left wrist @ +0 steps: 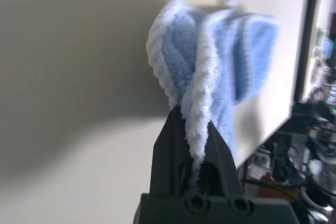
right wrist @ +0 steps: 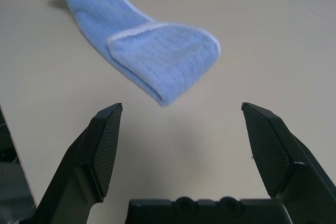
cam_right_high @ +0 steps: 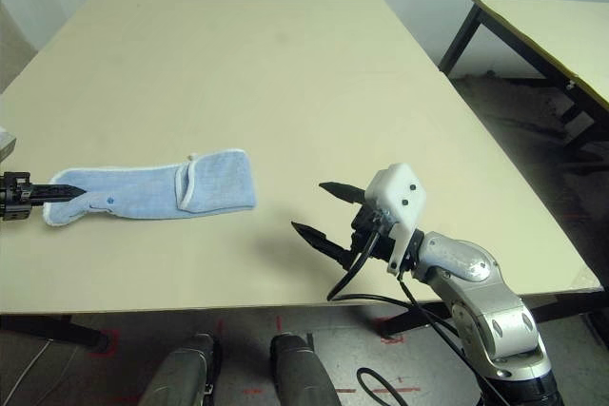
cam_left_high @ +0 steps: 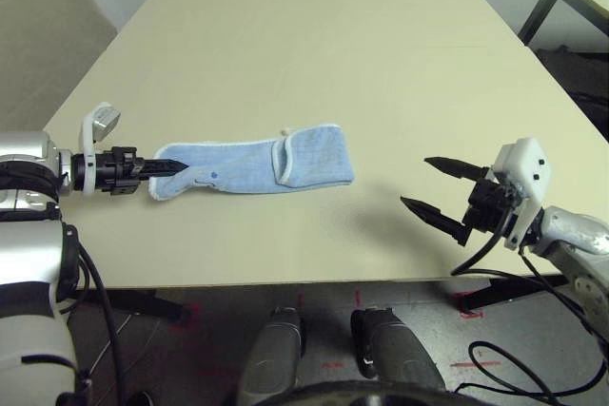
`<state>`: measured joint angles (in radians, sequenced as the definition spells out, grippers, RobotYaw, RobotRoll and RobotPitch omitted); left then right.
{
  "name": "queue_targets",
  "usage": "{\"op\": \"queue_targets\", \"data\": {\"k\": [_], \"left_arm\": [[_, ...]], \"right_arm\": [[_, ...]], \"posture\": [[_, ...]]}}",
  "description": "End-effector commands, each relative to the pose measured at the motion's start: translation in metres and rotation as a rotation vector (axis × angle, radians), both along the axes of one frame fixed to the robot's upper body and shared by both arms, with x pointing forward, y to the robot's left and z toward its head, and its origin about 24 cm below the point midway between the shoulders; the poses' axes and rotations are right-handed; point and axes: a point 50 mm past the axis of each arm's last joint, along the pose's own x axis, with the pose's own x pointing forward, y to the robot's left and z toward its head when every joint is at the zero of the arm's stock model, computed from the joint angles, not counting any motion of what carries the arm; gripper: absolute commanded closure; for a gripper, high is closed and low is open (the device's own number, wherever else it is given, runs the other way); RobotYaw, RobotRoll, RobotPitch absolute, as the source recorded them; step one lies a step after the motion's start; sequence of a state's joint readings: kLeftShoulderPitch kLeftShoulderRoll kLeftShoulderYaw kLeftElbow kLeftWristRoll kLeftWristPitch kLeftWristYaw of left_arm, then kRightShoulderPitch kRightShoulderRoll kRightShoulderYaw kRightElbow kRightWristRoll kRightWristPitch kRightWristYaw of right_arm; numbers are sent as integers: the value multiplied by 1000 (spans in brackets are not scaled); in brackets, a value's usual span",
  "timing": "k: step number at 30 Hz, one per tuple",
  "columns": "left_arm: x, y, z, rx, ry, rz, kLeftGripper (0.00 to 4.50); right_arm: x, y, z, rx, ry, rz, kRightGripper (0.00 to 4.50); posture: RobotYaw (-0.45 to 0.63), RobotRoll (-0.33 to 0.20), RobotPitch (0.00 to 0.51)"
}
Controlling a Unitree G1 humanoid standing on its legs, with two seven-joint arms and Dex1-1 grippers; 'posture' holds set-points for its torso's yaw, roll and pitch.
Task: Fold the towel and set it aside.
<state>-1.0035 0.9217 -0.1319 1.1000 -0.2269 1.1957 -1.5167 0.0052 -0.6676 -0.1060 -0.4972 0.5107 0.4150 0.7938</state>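
The towel's folded flap (cam_left_high: 319, 156) lies flat, and my left gripper is holding the towel's unfolded end (cam_left_high: 165, 185). I should keep swinging that end across until it covers the flap.
The light-blue towel (cam_left_high: 255, 169) lies on the table as a long narrow strip, its right end folded back over itself with white edging showing. A small dark motif (cam_left_high: 214, 176) marks it near the left end. My left gripper (cam_left_high: 174, 170) is shut on the towel's left end; the wrist view has the white-edged cloth (left wrist: 197, 124) pinched between the two black fingers. Well to the right, my right gripper (cam_left_high: 430, 184) hovers open above the table's front part, apart from the towel (right wrist: 157, 61), with nothing between its fingers (right wrist: 105, 145).
The beige table (cam_left_high: 314, 45) stretches far behind the towel, bare. Its front edge (cam_left_high: 314, 282) runs just below both grippers. A second table (cam_right_high: 552, 35) stands off to the right across a gap of dark floor.
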Motion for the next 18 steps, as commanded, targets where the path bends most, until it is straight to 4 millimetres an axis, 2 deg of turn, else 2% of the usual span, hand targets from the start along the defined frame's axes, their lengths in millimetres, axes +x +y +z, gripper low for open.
{"op": "queue_targets", "data": {"k": [1, 5, 9, 14, 18], "left_arm": [[14, -35, 10, -103, -3, -103, 4476], [24, -77, 25, -205, -18, -215, 4476], [27, -107, 24, -230, -12, -303, 4476], [32, -132, 21, -249, -11, -358, 4476], [38, -144, 20, -257, -23, -368, 4476]], "right_arm": [[-1, 1, -3, 4, 1, -1, 0], [-2, 2, -5, 10, 1, -11, 0], [-3, 2, -6, 18, -2, -28, 0], [-6, 4, -8, 26, -2, -39, 0], [-7, 5, -8, 29, -5, -50, 0]], "posture": [[-64, 0, 115], [-78, 0, 112], [-93, 0, 108], [-109, 0, 103], [-123, 0, 102]]}}
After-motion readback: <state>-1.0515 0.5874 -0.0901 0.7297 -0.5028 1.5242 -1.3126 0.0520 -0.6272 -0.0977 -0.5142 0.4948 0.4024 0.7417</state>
